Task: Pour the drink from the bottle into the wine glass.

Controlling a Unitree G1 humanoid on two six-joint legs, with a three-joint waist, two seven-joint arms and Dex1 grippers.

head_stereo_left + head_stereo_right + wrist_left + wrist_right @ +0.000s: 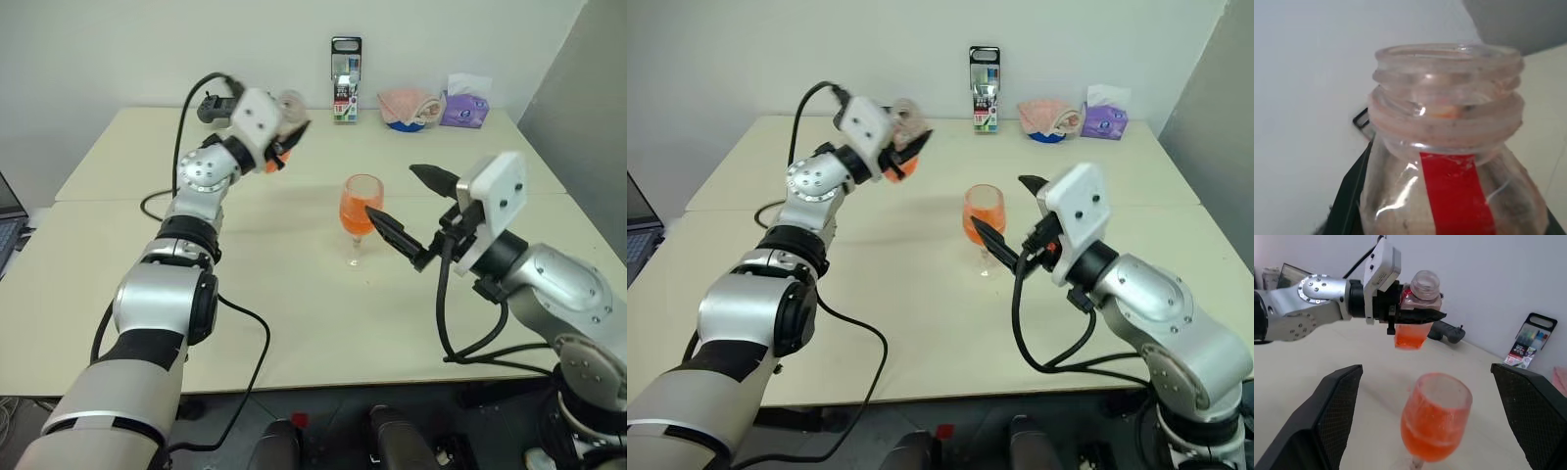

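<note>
The bottle's bottom (1409,340) faces down and the table (250,233) beside the wine glass is clear, so the robot's left gripper should keep lowering the bottle and let go once it stands.
My left gripper (284,142) is shut on the bottle (288,106), holding it raised over the table's far left part, up and to the left of the wine glass (360,211). The bottle (1420,296) stands roughly upright with its mouth uncapped, and a little orange-red drink (1410,335) sits in its bottom. The wine glass stands on the table (294,313) near the middle, more than half full of drink (1432,431). My right gripper (390,189) is open just right of the glass, with its fingers (1327,416) spread wide on either side and touching nothing.
Along the far edge stand a tall marker pack (345,80), a pink cloth in a blue bowl (409,106) and a purple tissue pack (464,106). A black device (211,106) lies at the back left. A laptop (8,230) sits beyond the left edge.
</note>
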